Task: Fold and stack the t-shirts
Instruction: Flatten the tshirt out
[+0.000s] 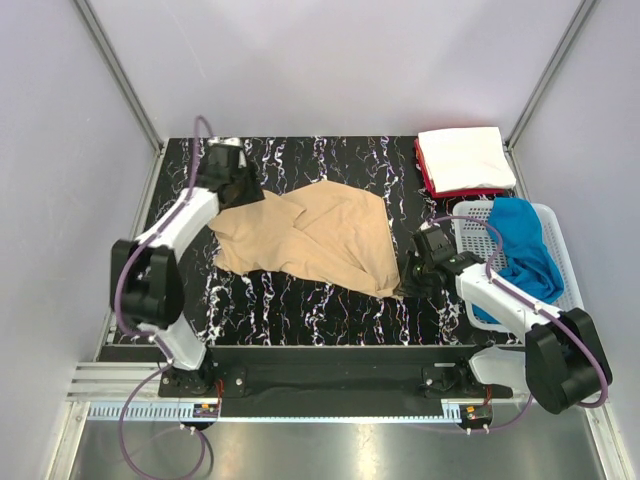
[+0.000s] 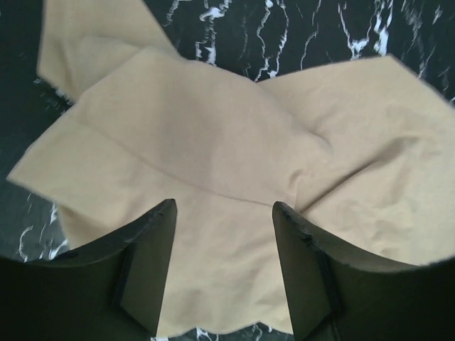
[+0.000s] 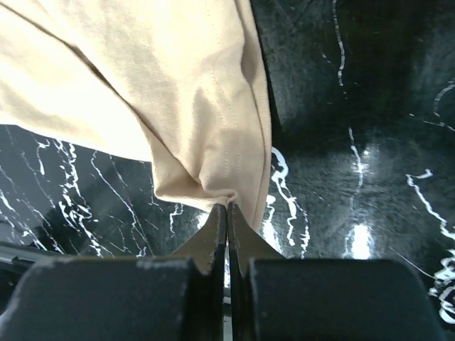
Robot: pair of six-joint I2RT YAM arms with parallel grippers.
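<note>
I expect the tan t-shirt (image 1: 345, 235) to open up wide when I pull on a loose corner (image 1: 301, 209) that lies folded over the t-shirt's middle.
The tan t-shirt (image 1: 310, 238) lies crumpled across the middle of the black marble table (image 1: 300, 310). My left gripper (image 1: 243, 188) is open at the shirt's far left part, its jaws wide apart above the cloth (image 2: 213, 156). My right gripper (image 1: 405, 285) is shut on the hemmed edge of the tan t-shirt (image 3: 213, 121) at its near right corner. A folded white t-shirt (image 1: 462, 156) lies on a red t-shirt (image 1: 445, 190) at the far right. The bright blue t-shirt (image 1: 525, 250) lies in the basket.
A white plastic mesh basket (image 1: 562, 240) stands at the right edge, beside my right arm. Grey walls and metal frame posts enclose the table. The arm bases sit on a black rail at the near edge.
</note>
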